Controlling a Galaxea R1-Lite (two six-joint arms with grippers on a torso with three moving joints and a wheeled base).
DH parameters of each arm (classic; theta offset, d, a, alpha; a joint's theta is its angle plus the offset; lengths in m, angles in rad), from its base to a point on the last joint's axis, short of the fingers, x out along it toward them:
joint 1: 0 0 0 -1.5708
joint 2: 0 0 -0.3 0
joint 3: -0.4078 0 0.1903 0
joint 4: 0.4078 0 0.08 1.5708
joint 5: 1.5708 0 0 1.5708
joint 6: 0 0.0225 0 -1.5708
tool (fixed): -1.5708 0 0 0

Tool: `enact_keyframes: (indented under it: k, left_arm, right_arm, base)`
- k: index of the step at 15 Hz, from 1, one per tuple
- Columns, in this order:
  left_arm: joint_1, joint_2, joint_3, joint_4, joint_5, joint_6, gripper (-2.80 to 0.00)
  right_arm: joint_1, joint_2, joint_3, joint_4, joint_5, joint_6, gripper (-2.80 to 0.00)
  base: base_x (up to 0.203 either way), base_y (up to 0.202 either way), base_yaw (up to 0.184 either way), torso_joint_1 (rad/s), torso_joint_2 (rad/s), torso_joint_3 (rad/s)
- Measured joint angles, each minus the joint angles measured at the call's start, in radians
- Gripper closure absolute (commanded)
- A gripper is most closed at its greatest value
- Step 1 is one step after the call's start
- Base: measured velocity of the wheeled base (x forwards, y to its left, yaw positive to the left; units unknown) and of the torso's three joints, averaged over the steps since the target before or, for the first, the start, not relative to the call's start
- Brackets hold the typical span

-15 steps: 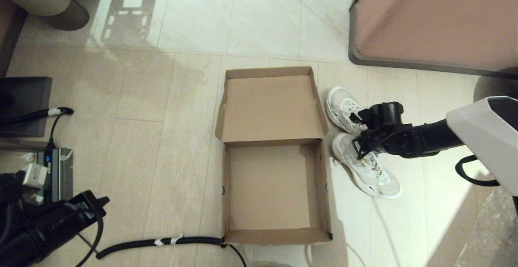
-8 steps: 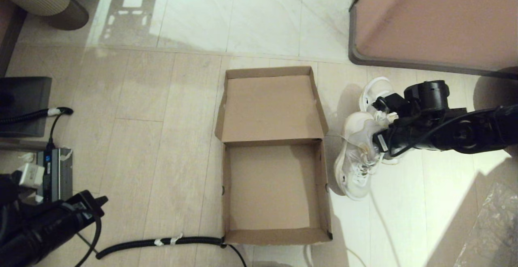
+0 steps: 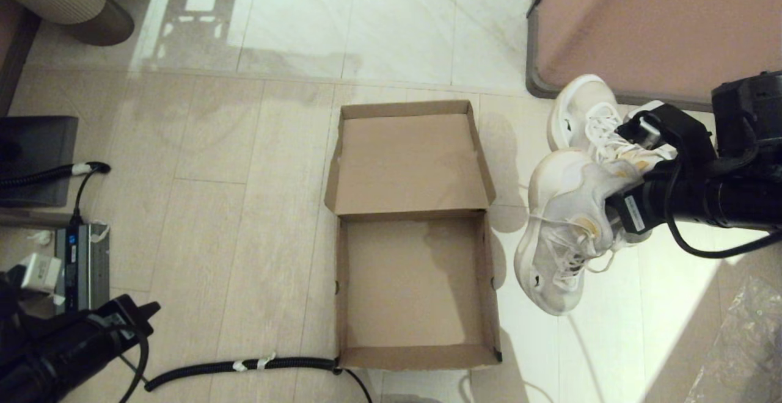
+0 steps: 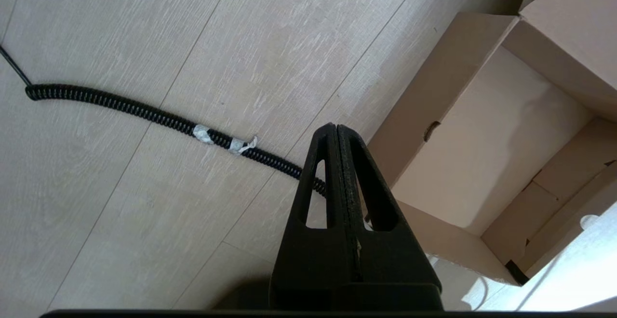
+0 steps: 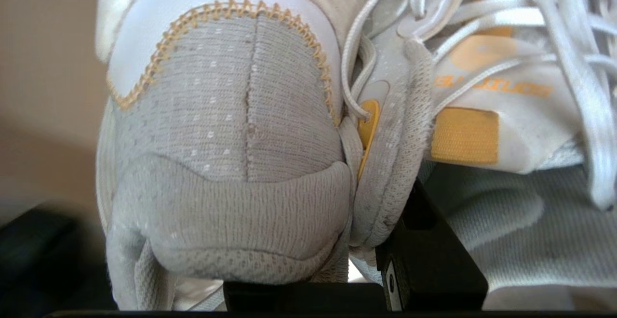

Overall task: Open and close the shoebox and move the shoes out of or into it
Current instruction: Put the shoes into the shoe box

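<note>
The robot's right gripper has hold of both shoes by their inner collars (image 5: 386, 188) and should keep carrying them until they hang over the open shoebox, above its empty inside (image 3: 414, 283).
The brown cardboard shoebox (image 3: 340, 281) lies open on the floor, its lid (image 3: 409, 162) folded back away from me and its inside bare. The white lace-up shoes (image 3: 565, 232) hang in the air to the right of the box, one toe pointing away from me and left, the other toward me. My right gripper (image 3: 623, 198) is shut on their inner collars, pinching both together. In the right wrist view the grey knit heels (image 5: 226, 130) fill the picture and one black finger (image 5: 429, 250) shows beside them. My left gripper (image 3: 143, 314) is held well above the floor at the near left, shut and empty (image 4: 336, 130), with the shoebox (image 4: 487, 139) lower down to its right.
A large pinkish-brown block with a dark grey rim (image 3: 660, 30) stands at the far right, close behind the shoes. A black coiled cable (image 3: 244, 365) runs up to the box's near left corner. A power strip (image 3: 85, 256) and a dark panel (image 3: 36, 159) lie at the left.
My right gripper has lifted both shoes off the floor and drawn them up and to the right. The box and the left arm have stayed put.
</note>
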Motion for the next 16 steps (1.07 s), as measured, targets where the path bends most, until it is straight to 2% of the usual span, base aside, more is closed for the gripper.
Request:
enact_keyframes:
  k: [5, 7, 9, 12, 16]
  left_arm:
    - [0.009, -0.045, 0.027, 0.003, 0.003, 0.0, 0.0]
    - [0.02, -0.052, 0.028, 0.002, 0.003, -0.002, 0.0]
    - [0.028, -0.053, 0.017, 0.0, 0.003, -0.003, 0.0]
    - [0.033, -0.057, 0.005, -0.001, 0.003, 0.011, 0.0]
    - [0.046, -0.065, -0.004, -0.001, 0.004, 0.013, 0.0]
  right_arm:
    - [0.274, -0.085, 0.027, 0.057, -0.049, 0.009, 0.0]
    - [0.382, -0.07, 0.043, 0.06, -0.071, 0.019, 0.0]
    - [0.457, -0.027, 0.05, 0.054, -0.082, 0.024, 0.0]
    - [0.516, 0.074, 0.052, 0.008, -0.084, 0.025, 0.0]
    - [0.533, 0.25, -0.017, -0.069, -0.088, 0.012, 0.0]
  base:
    - [0.0, 0.0, 0.0, 0.0, 0.0, 0.0]
    - [0.0, 0.0, 0.0, 0.0, 0.0, 0.0]
    - [0.0, 0.0, 0.0, 0.0, 0.0, 0.0]
    - [0.0, 0.0, 0.0, 0.0, 0.0, 0.0]
    - [0.0, 0.0, 0.0, 0.0, 0.0, 0.0]
